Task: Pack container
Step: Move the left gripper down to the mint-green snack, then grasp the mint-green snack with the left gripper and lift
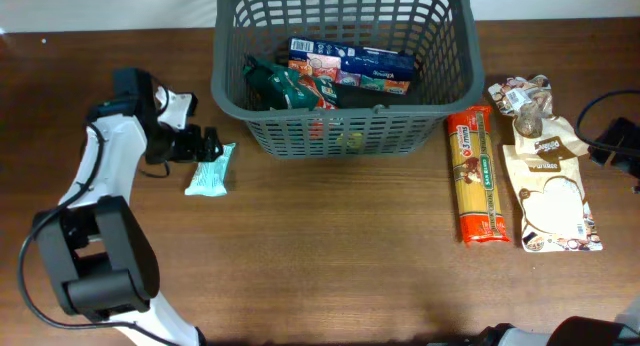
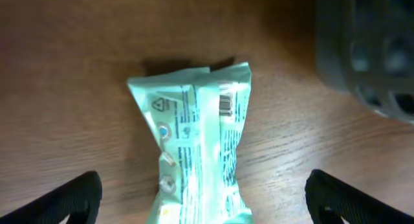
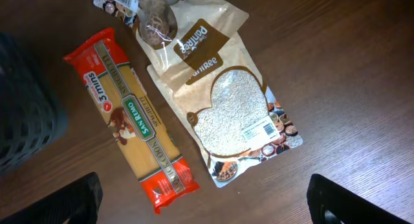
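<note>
My left gripper keeps descending until its fingers straddle the mint green packet's long sides (image 2: 197,153), then close; they align across its narrow width, clear of the container (image 2: 372,49).
The dark grey lattice container (image 1: 435,104) stands at the table's back middle and holds a blue box (image 1: 350,62) and a green packet (image 1: 290,86); its corner shows in the left wrist view (image 2: 369,49). A mint green packet (image 1: 211,172) lies flat on the table left of it, also in the left wrist view (image 2: 197,146). My left gripper (image 1: 205,146) is open, with its fingers (image 2: 204,208) on either side of the packet's near end. My right gripper (image 3: 204,208) is open and empty above the table near the spaghetti pack (image 3: 132,117).
Right of the container lie the spaghetti pack (image 1: 474,174), a beige grain pouch (image 1: 548,191) and a smaller brown-and-clear packet (image 1: 524,96). The pouch (image 3: 236,114) and the packet (image 3: 162,20) show in the right wrist view too. A black cable (image 1: 600,111) runs at the right edge.
</note>
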Motion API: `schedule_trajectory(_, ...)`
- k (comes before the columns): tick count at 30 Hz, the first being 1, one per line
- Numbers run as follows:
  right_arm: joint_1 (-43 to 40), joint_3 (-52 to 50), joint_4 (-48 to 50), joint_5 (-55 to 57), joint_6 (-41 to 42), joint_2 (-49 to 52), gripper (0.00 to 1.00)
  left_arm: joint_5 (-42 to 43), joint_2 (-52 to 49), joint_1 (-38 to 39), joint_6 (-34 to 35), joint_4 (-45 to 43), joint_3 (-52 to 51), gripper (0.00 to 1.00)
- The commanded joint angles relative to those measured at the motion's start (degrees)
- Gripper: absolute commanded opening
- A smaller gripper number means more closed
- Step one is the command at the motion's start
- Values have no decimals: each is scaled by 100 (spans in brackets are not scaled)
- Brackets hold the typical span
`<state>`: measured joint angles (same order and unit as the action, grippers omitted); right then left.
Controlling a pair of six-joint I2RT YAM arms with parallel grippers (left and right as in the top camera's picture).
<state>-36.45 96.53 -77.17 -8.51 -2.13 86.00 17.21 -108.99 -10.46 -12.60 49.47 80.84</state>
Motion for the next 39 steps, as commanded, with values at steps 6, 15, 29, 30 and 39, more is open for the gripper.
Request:
schedule_trajectory(6,-33,28,-2,-52,9,-44,99,210,-490,-4,-28,-149,-131,94)
schedule_trajectory(15,-33,28,-2,-52,9,-44,99,109,-892,-4,-133,-199,-131,90)
schedule_trajectory(29,-33,28,-2,-52,9,-44,99,-772,-933,-4,-398,-125,-131,76)
schedule_trajectory(30,-33,28,-2,-52,9,-44,99,-820,-933,-4,-398,-105,-131,76)
schedule_trajectory(39,-33,28,-2,-55,9,-44,99,-1023,-1130,-4,-396,-22,-131,76)
